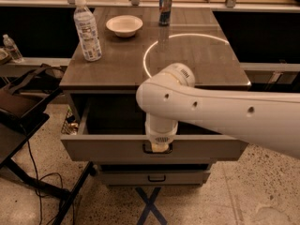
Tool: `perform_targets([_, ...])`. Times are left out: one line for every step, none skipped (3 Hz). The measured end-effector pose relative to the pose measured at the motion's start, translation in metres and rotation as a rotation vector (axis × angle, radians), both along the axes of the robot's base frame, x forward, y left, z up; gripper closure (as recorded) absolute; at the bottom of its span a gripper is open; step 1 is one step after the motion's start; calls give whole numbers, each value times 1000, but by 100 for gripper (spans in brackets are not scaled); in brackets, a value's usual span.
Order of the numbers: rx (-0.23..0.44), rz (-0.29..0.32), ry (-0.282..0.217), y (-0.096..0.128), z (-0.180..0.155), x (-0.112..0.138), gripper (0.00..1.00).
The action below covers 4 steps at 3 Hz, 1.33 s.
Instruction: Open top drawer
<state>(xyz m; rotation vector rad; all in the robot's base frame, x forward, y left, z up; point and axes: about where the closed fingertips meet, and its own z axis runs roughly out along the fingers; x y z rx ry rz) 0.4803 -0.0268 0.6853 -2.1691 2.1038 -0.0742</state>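
Observation:
I should lift clear, reach in behind the front panel and pull from inside, because the top drawer is only partway open with my gripper at its handle.
The top drawer of the grey-beige cabinet stands pulled out, and its dark, deep interior shows behind the front panel. My gripper hangs from the white arm straight down onto the middle of the drawer front, right at the small dark loop handle. The arm's wrist covers most of the handle.
On the cabinet top stand a water bottle, a white bowl and a soda can. A narrower lower drawer sits shut beneath. A dark folding stand and cables lie at the left. A blue tape cross marks the floor.

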Motion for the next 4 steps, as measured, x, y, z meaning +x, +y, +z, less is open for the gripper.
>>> perform_targets([2,12,-71,-18,70,0,100])
perform_targets([11,13,-130,-38,118,8,100])
perform_targets([7,16,-171,-51,126,30,100])
perform_targets([3,32,-174,-51,103,53,100])
